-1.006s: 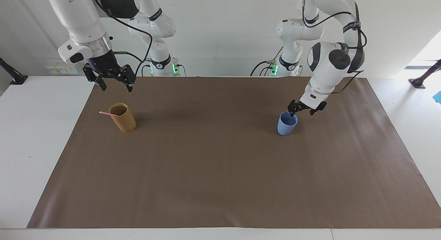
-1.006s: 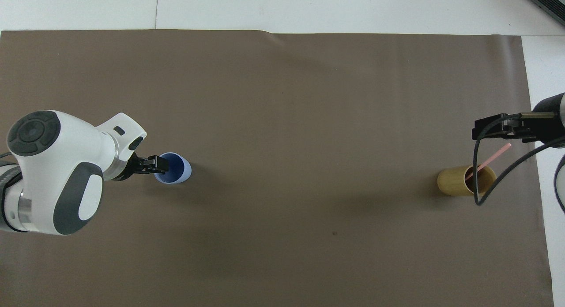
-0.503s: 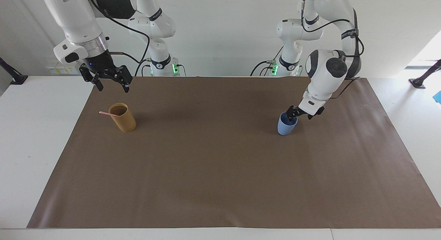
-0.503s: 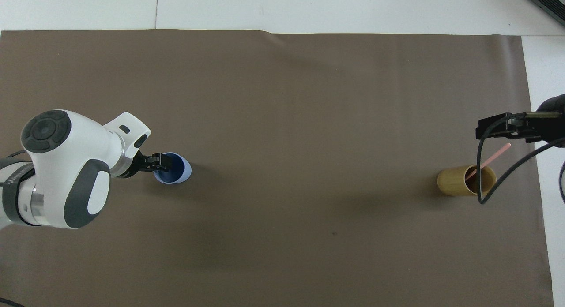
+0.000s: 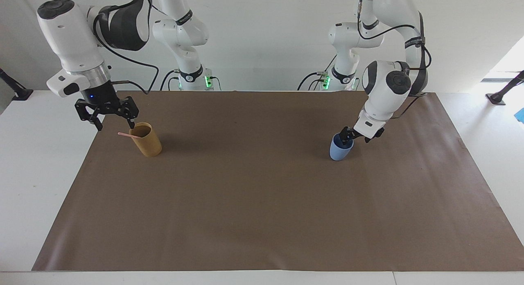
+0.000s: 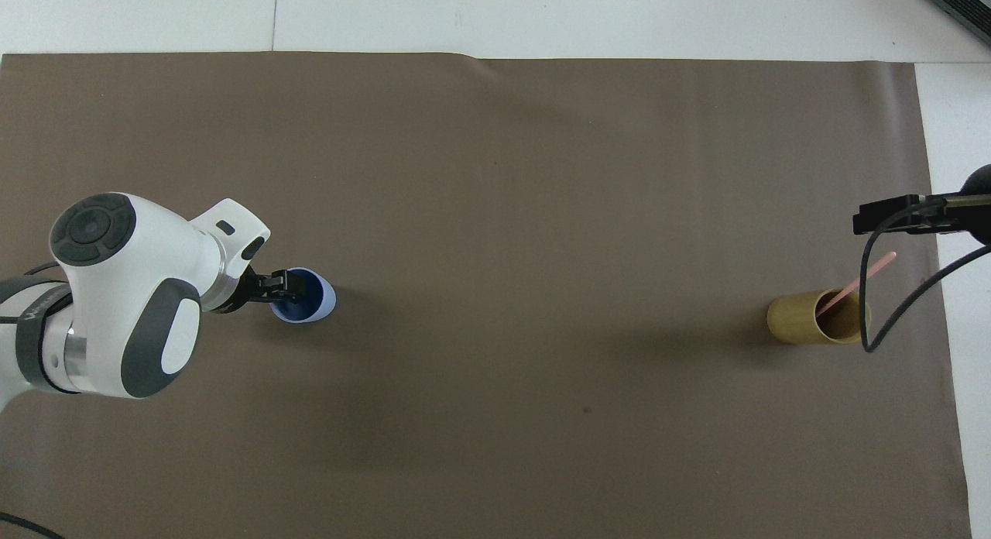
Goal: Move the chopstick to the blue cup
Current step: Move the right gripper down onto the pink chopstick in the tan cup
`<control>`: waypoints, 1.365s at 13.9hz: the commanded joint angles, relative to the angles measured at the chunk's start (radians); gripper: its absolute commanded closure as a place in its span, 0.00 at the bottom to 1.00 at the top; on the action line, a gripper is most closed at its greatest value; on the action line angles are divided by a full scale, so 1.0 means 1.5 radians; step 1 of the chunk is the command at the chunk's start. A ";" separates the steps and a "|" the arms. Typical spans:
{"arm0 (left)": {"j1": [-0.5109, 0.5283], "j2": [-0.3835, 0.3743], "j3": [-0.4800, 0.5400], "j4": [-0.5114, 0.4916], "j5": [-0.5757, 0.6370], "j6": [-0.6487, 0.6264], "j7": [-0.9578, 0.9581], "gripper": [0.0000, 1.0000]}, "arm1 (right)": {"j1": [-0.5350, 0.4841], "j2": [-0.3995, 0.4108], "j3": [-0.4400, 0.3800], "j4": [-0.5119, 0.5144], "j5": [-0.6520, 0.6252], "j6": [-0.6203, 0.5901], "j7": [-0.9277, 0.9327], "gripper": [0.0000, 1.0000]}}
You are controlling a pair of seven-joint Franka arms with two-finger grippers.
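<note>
The blue cup is far from the chopstick, so next my left gripper puts the cup at the mat's middle before my right gripper brings the chopstick.
The pale pink chopstick leans in the tan-brown cup, its free end sticking out toward the right arm's end of the table. It also shows in the overhead view, as does the tan cup. My right gripper is open and empty, just above the chopstick's free end and beside the cup's rim; part of it shows from overhead. The blue cup stands upright. My left gripper is tilted down at its rim, one tip reaching into the cup's mouth, the other outside.
A brown mat covers most of the white table. The two cups stand apart, one toward each end of the mat. A cable loop hangs from the right arm over the tan cup.
My right gripper has come down and moved toward the right arm's end of the table, to the chopstick's free end. My left gripper has settled slightly lower at the blue cup's rim.
</note>
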 commanded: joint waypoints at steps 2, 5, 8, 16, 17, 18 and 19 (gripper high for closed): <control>-0.009 -0.006 0.005 -0.015 -0.009 0.019 0.003 0.74 | -0.021 -0.006 0.006 -0.060 0.019 0.036 -0.024 0.00; -0.011 -0.006 0.005 -0.015 -0.009 0.017 -0.002 1.00 | -0.036 -0.008 0.006 -0.086 0.022 0.033 -0.021 0.00; -0.025 0.000 0.006 0.001 -0.009 0.016 -0.006 1.00 | -0.038 -0.013 0.005 -0.092 0.048 0.023 -0.021 0.48; -0.043 0.007 0.006 0.151 -0.008 -0.127 -0.010 1.00 | -0.065 -0.025 0.005 -0.100 0.085 -0.047 -0.021 0.81; -0.065 0.008 0.005 0.155 -0.008 -0.126 -0.018 1.00 | -0.066 -0.025 0.005 -0.099 0.085 -0.045 -0.021 0.88; -0.088 0.009 0.005 0.160 -0.008 -0.125 -0.037 1.00 | -0.066 -0.023 0.005 -0.098 0.086 -0.033 -0.021 0.89; -0.108 0.014 0.004 0.168 -0.009 -0.120 -0.060 1.00 | -0.066 -0.021 0.005 -0.097 0.087 -0.019 -0.021 0.89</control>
